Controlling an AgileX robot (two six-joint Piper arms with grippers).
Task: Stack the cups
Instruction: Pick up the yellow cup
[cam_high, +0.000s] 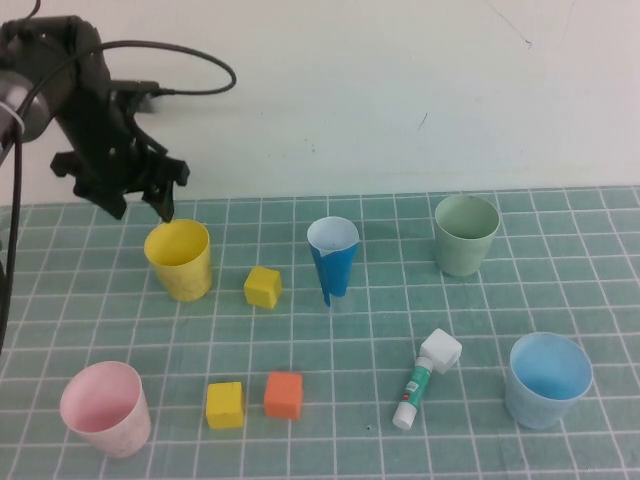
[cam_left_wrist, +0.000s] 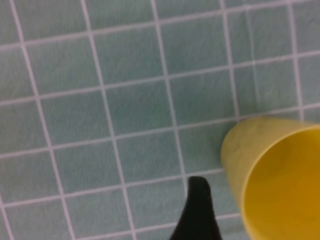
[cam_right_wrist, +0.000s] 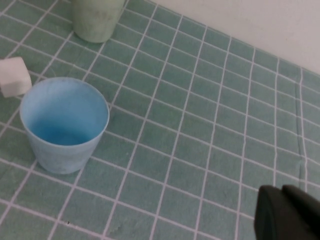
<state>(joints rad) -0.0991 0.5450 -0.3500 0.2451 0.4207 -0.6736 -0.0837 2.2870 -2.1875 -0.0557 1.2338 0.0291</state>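
Note:
The yellow cup (cam_high: 180, 260) should go down nearly to its rim when I lower it into the pink cup, because its sides taper downward (cam_high: 188, 281).
Four cups stand apart on the green grid mat: yellow (cam_high: 180, 262) at back left, pink (cam_high: 105, 410) at front left, pale green (cam_high: 466, 235) at back right, light blue (cam_high: 547, 381) at front right. My left gripper (cam_high: 140, 208) is open and hangs just above and behind the yellow cup's back rim. In the left wrist view one finger (cam_left_wrist: 197, 210) is outside the yellow cup (cam_left_wrist: 280, 180). My right gripper (cam_right_wrist: 287, 212) is shut and empty, high over bare mat beside the light blue cup (cam_right_wrist: 65, 125); the pale green cup (cam_right_wrist: 97, 20) stands beyond. The right arm is out of the high view.
A narrow dark-blue cone (cam_high: 332, 258) stands mid-back. Yellow cubes (cam_high: 263, 287) (cam_high: 225, 405) and an orange cube (cam_high: 284, 395) lie left of centre. A glue stick (cam_high: 425, 378) lies left of the light blue cup; a white cube beside it shows in the right wrist view.

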